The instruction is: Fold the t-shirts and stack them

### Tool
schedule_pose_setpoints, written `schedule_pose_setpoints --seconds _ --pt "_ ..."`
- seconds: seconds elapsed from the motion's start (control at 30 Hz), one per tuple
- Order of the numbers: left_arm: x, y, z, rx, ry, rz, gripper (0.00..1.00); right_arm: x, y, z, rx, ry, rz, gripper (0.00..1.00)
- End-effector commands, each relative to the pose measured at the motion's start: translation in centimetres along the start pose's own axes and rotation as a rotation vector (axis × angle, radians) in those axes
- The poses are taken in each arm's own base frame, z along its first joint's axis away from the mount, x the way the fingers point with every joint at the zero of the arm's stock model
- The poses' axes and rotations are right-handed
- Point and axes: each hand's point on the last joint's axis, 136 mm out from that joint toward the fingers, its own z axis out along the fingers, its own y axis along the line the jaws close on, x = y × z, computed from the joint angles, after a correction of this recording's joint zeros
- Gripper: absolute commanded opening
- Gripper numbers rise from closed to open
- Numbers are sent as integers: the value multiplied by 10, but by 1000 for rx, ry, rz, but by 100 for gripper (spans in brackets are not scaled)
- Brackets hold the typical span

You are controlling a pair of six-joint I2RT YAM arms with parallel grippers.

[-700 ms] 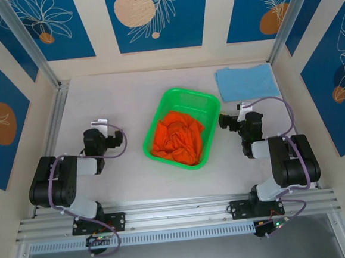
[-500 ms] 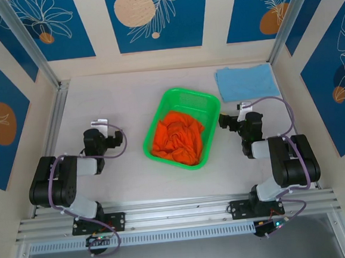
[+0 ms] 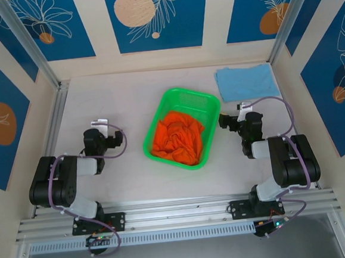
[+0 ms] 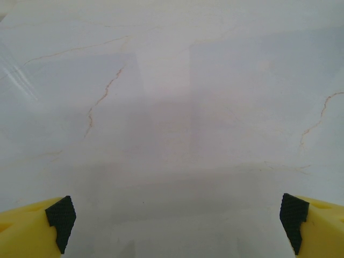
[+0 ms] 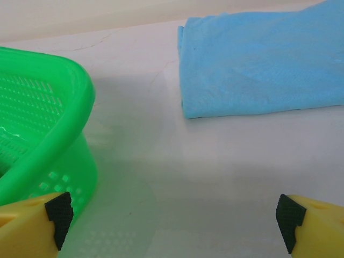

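Observation:
Next, my right gripper moves the green basket (image 3: 195, 103) away by the basket's rim (image 3: 212, 132) while my left gripper lifts the orange t-shirt out, because the basket takes up the folding space.
The orange t-shirt (image 3: 177, 137) lies crumpled inside the green basket (image 3: 162, 155) at the table's middle. The sky-blue t-shirt (image 3: 247, 82) (image 5: 263, 64) lies folded flat at the back right corner. My left gripper (image 3: 98, 124) (image 4: 177, 217) rests low over bare table to the left of the basket, open, with nothing between its fingers. My right gripper (image 3: 238, 110) (image 5: 174, 215) sits just right of the basket and in front of the blue shirt, open and empty. Its left fingertip (image 5: 59, 214) is close beside the basket wall.
The green basket (image 5: 37, 123) stands left of the right gripper. Metal frame rails run along the left side (image 3: 56, 114) and the near edge (image 3: 179, 212). Walls close in the table at the back and both sides.

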Motion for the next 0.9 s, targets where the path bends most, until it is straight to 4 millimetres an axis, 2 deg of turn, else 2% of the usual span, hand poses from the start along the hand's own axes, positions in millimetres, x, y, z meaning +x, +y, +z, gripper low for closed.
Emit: schedule_pose_setpoints --seconds 0.0,0.37,0.47,0.5,0.6,0.7,0.73,0.8,0.87 --pt "-19 0 1 13 -59 9 100 -7 -1 2 14 -21 -25 99" --pt "-21 1 0 9 -65 3 100 -9 -1 2 24 -29 -32 99" --pt "-39 25 -14 -118 -33 -43 100 -27 0 -5 75 -19 -41 99" --pt "-49 33 -21 -151 -34 -66 100 -34 2 -10 82 -4 -47 99" --pt "-94 30 -43 -113 -141 -138 100 -63 14 -31 71 -102 -49 99" --pt "-125 41 -58 -157 -108 -346 100 -90 11 -57 92 -147 130 99" --pt "-128 48 -61 -207 -71 -429 100 -93 6 -66 118 -119 203 99" --pt "-121 69 -73 -377 58 -620 100 -97 6 -86 102 -49 310 99" --pt "-122 64 -71 -356 91 -676 100 -97 3 -100 94 -38 389 99"
